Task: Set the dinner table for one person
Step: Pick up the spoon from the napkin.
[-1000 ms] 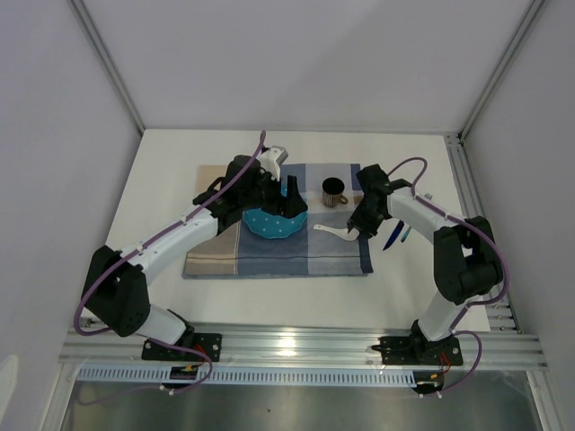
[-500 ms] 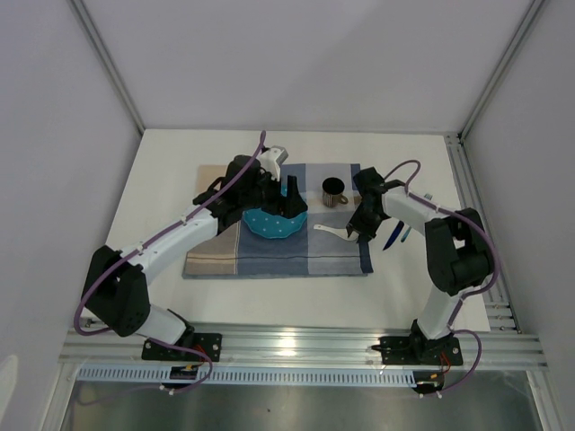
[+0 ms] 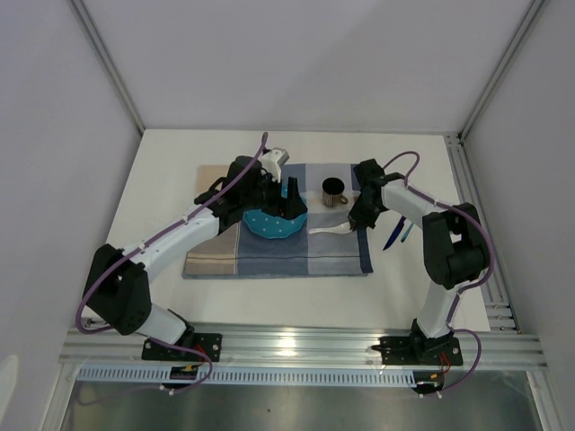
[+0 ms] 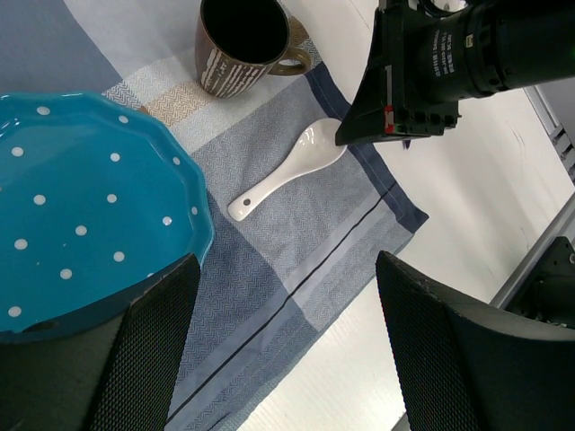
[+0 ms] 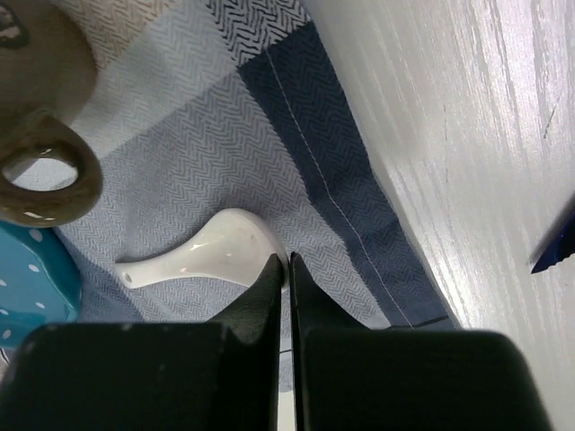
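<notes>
The spoon's handle is pointing at the teal plate, so my right gripper should turn the spoon by its bowl until the spoon lies straight beside the plate.
A white spoon lies on the blue-and-beige checked placemat on the white dinner table. My right gripper is low at the spoon's bowl. In the right wrist view its jaws are shut on the bowl's rim. A teal dotted plate sits mid-mat, with a brown mug behind the spoon. My left gripper hovers open at the plate's right edge. In the left wrist view its fingers stand wide apart, one over the plate, holding nothing.
Blue-handled cutlery lies on the bare table right of the placemat; its tip shows in the right wrist view. Aluminium rails run along the table's right side and near edge. White walls close in the back and sides.
My right gripper has shifted a little up and left, and the spoon has slid and turned with it, its handle now pointing left. The left arm has barely moved.
</notes>
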